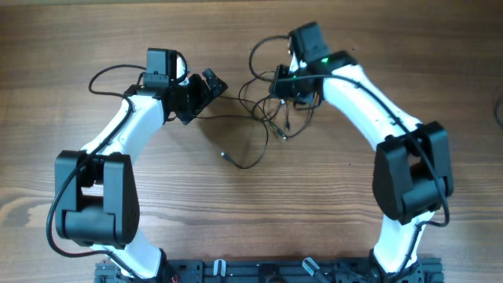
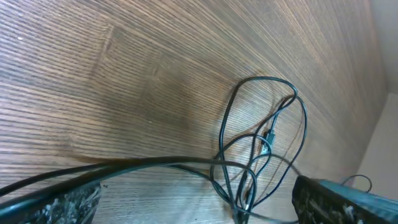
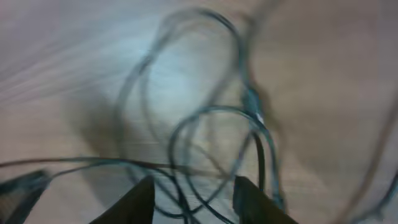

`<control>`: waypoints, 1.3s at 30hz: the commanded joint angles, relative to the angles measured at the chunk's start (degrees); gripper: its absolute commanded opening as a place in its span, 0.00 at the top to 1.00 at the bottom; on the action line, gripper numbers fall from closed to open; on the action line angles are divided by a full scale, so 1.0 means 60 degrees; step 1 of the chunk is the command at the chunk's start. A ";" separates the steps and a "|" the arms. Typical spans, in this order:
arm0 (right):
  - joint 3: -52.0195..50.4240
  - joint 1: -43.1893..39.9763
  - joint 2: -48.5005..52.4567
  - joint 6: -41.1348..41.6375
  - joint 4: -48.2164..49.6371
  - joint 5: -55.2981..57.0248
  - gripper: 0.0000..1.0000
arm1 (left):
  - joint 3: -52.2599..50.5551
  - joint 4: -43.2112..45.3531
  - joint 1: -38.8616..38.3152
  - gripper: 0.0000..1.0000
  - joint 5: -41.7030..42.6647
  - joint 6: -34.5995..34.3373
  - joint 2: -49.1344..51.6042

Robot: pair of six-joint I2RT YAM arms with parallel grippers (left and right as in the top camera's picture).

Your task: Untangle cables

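Note:
The strands of cable (image 2: 152, 162) are lying loose across the open fingers of my left gripper. My left gripper should grip them before my right gripper pulls the knotted cable loops (image 1: 264, 111) away.
The two thin black cables (image 1: 263, 106) lie knotted together on the wooden table between my grippers. One strand trails forward to a silver-tipped plug (image 1: 225, 156). My left gripper (image 1: 207, 85) is open just left of the tangle. In the left wrist view its fingers (image 2: 199, 208) are wide apart, the cable loops (image 2: 261, 143) lie ahead, and a strand crosses over the fingers. My right gripper (image 1: 280, 88) is over the right side of the tangle. In the blurred right wrist view its fingers (image 3: 196, 199) are apart, with cable loops (image 3: 205, 124) between and ahead of them.
The thicker black arm wire (image 1: 110, 75) loops out to the left of the left arm. The table (image 1: 236, 204) is bare wood around the tangle. The arm bases stand at the front edge.

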 commanded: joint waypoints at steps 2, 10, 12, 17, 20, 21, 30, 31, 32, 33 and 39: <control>-0.1220 0.0182 -0.0058 0.3202 0.0882 0.0816 0.66 | -0.0069 0.0062 0.0000 0.00 0.0106 -0.1373 -0.0131; -0.0426 -0.0721 -0.1512 0.1708 0.1617 0.0404 0.00 | -0.0073 0.0280 -0.0124 0.00 0.0007 -0.1432 -0.0069; -0.0426 -0.0732 -0.1770 0.3391 -0.0412 0.0805 0.00 | -0.0080 0.0710 -0.0455 0.00 -0.0353 -0.2040 -0.0004; -0.1293 -0.0120 -0.1355 0.3905 -0.0812 0.0812 0.00 | -0.0080 0.0831 -0.1443 0.01 -0.3053 -0.3814 0.0004; -0.1661 0.0313 -0.1279 0.4211 0.0106 0.0750 0.00 | -0.0080 0.0838 -0.1763 0.20 -0.5166 -0.4178 0.0058; -0.1774 0.0372 -0.1279 0.4470 0.0353 0.0747 0.00 | -0.0084 0.0863 -0.1763 0.26 -0.5366 -0.4178 0.0098; -0.2426 0.0401 -0.0692 0.4317 0.2040 0.0339 0.94 | -0.0091 0.1206 -0.1789 0.67 -0.5366 -0.4080 0.1184; -0.2390 0.0372 -0.0750 0.3829 0.2222 0.0259 0.96 | -0.0091 0.1206 -0.1756 0.85 -0.5566 -0.4058 0.1184; -0.2328 0.0291 -0.0845 0.3421 0.2208 0.0146 0.96 | -0.0087 0.1202 -0.1698 0.96 -0.5872 -0.3916 0.1177; -0.2262 -0.0029 -0.1348 0.2612 0.1902 -0.0135 0.96 | -0.0073 0.1228 -0.1362 0.96 -0.6142 -0.3005 0.1009; -0.2262 -0.3013 -0.5351 0.0361 0.0601 0.0415 0.96 | -0.0073 0.0608 0.1056 0.96 -0.6138 -0.1300 -0.0885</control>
